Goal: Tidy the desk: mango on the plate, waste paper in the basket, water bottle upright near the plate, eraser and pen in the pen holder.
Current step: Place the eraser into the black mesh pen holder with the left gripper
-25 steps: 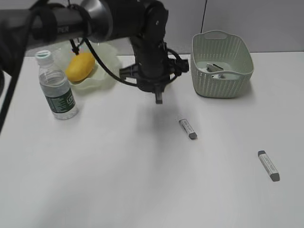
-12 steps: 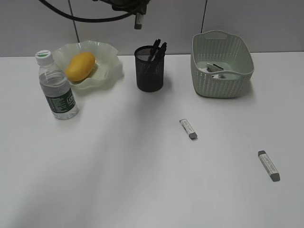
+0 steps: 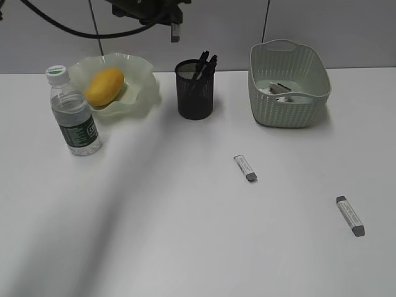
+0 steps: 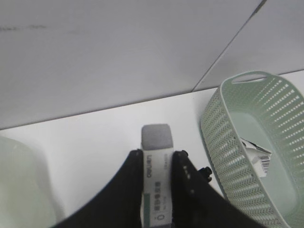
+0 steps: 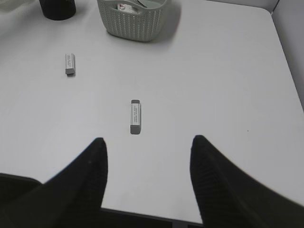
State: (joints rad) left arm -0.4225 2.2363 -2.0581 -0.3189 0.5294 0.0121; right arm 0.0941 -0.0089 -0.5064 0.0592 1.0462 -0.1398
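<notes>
My left gripper is holding the eraser (image 3: 176,33) so that it hangs upright, higher than the pen holder's rim. It should keep moving toward the holder's opening (image 3: 188,68) until the eraser can drop in.
My left gripper (image 3: 175,31) hangs at the top of the exterior view, above and left of the black mesh pen holder (image 3: 195,94), shut on a white and grey eraser (image 4: 156,142). Dark pens (image 3: 205,64) stick out of the holder. The mango (image 3: 104,86) lies on the wavy green plate (image 3: 143,74). Beside the plate stands the water bottle (image 3: 73,114), upright. The waste paper (image 3: 282,90) lies in the basket (image 3: 289,114). Two more erasers rest on the desk, one (image 3: 245,167) mid-table and one (image 3: 350,216) at the right. My right gripper (image 5: 147,147) is open above the desk, short of the nearer eraser (image 5: 135,116).
The grey wall rises just behind the desk (image 3: 154,216). In the left wrist view the basket (image 4: 247,156) sits to the right of the fingers. The desk's near edge (image 5: 142,213) and right edge (image 5: 289,85) show in the right wrist view.
The left arm has risen from low over the pen holder to the top of the view, still holding the eraser, and uncovered the holder. It then drifted slightly left.
</notes>
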